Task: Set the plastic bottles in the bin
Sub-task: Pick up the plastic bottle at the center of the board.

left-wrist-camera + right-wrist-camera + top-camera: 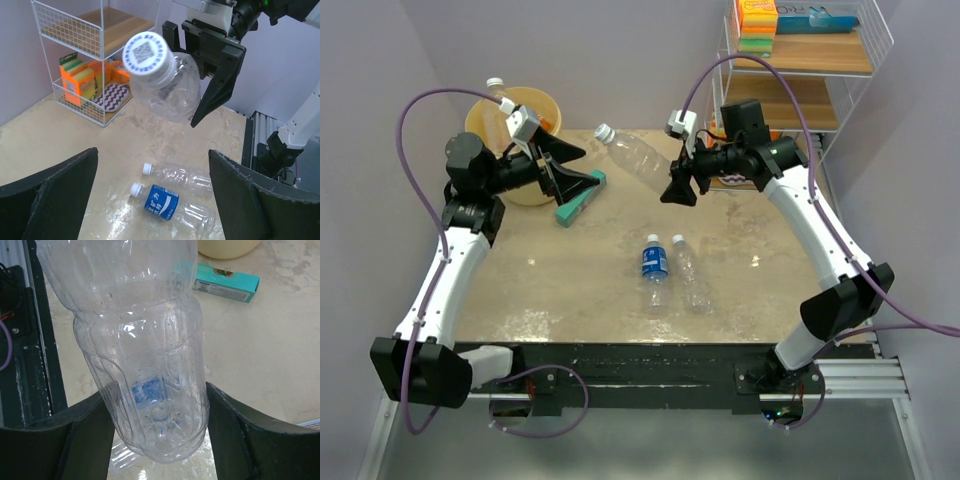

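The large clear bottle (638,162) will go down below the bin's rim once I drop it in, because the bin has open space (536,101) next to its upright clear bottle.
My right gripper (672,180) is shut on the base of a large clear bottle (632,155), held in the air over the back of the table with its white cap (148,54) pointing at the left arm. In the right wrist view the fingers (85,432) press both sides of that bottle (145,350). My left gripper (592,166) stands open and empty just left of the cap, beside the bin (480,118). A blue-labelled bottle (655,262) and a clear bottle (690,272) lie side by side mid-table. A clear bottle (500,92) and something orange (549,124) sit in the bin.
A flat teal box (580,198) lies on the table under the left gripper, next to the bin. A white wire shelf rack (865,40) with sponges and boxes stands at the back right corner, behind the right arm.
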You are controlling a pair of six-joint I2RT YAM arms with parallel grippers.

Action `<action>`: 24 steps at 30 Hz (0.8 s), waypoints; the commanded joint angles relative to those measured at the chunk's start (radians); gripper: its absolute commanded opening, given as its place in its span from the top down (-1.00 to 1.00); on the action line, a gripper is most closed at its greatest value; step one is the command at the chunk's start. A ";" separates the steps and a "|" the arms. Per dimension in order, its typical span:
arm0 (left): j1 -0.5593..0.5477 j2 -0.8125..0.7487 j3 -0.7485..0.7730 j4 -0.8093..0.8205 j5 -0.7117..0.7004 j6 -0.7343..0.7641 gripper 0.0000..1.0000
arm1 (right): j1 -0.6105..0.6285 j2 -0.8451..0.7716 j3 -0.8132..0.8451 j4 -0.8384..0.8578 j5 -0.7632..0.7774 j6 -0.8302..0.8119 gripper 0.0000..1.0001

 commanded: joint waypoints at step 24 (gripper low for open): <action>-0.156 0.127 0.047 0.499 0.017 -0.316 -0.95 | 0.004 -0.016 0.073 -0.048 -0.246 0.013 0.31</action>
